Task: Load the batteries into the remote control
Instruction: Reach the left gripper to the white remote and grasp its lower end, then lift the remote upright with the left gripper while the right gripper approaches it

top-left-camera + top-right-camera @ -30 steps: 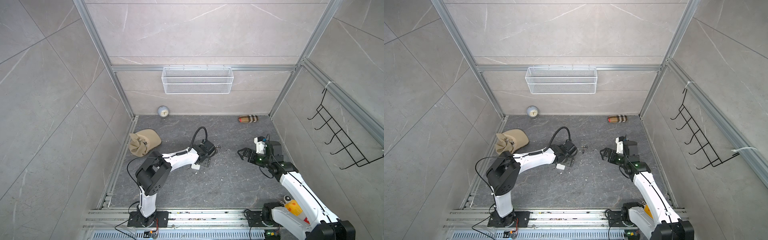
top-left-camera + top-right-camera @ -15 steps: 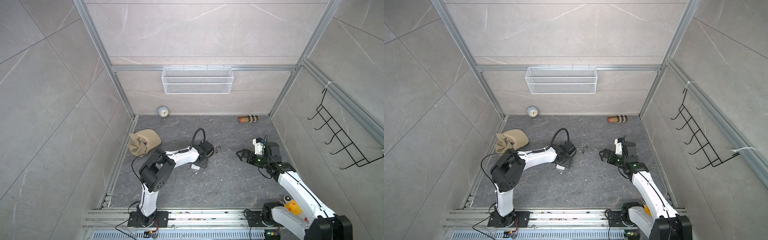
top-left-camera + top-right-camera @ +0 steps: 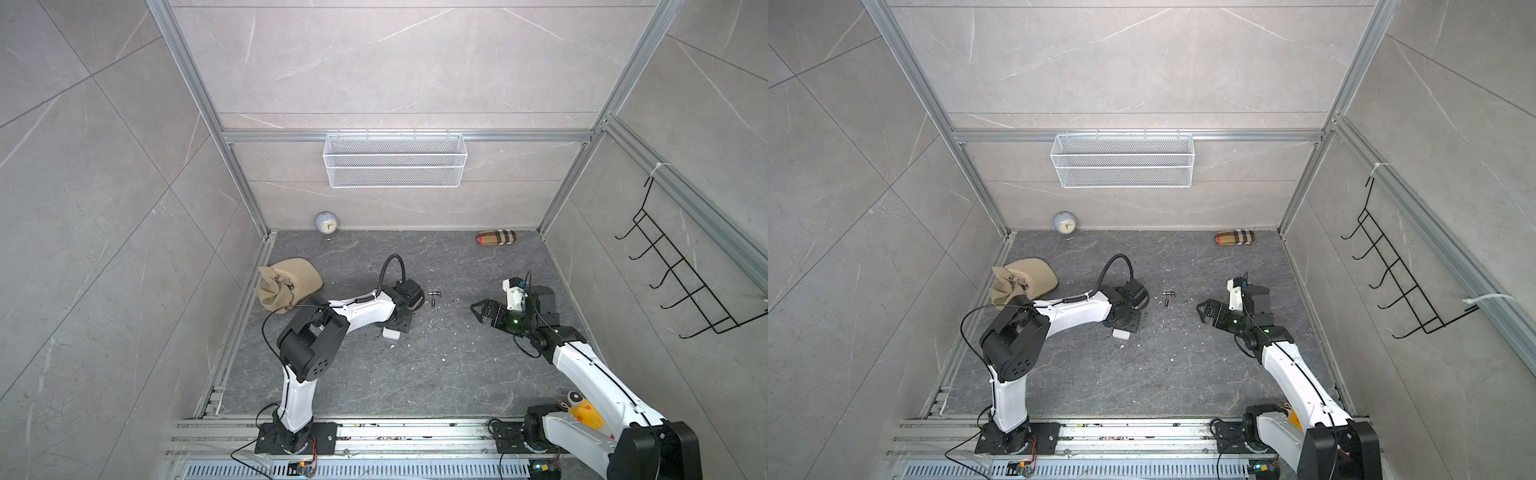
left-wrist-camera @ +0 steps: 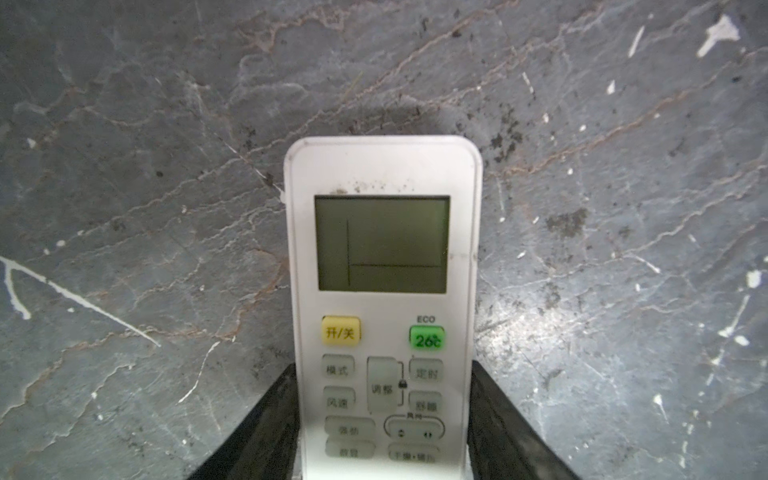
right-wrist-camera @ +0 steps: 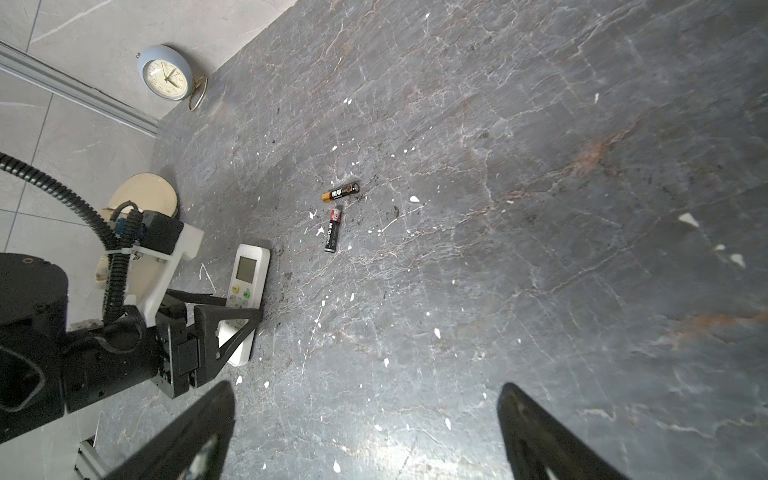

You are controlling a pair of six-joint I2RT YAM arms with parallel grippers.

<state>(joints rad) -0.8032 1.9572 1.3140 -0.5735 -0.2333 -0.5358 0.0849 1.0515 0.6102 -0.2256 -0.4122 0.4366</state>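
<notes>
The remote control lies face up (image 4: 382, 244) with its back to the floor, so the robot's left gripper should raise it upright for the right gripper to take by its button end (image 3: 391, 333).
The remote control (image 4: 382, 291) is white with a greenish-grey screen and lies face up on the dark floor. My left gripper (image 4: 383, 368) is shut on its button end, one black finger (image 4: 274, 415) pressed to each long side. In both top views only the remote's (image 3: 391, 333) end shows from under that gripper (image 3: 397, 328). Two batteries (image 5: 340, 192) (image 5: 333, 231) lie loose on the floor close together, just right of the left wrist in a top view (image 3: 434, 294). My right gripper (image 3: 478, 309) hangs open and empty right of them, its jaws wide apart (image 5: 365, 390).
A small clock (image 3: 327, 224) stands at the back wall and a plaid case (image 3: 496, 237) lies at the back right. A tan cap (image 3: 289, 282) sits by the left wall. A wire basket (image 3: 395, 160) and a hook rack (image 3: 681, 282) hang on the walls. White specks litter the floor.
My left gripper's jaws have closed in on the remote's sides while the arm sank a little. The right gripper has crept slightly left, still open.
</notes>
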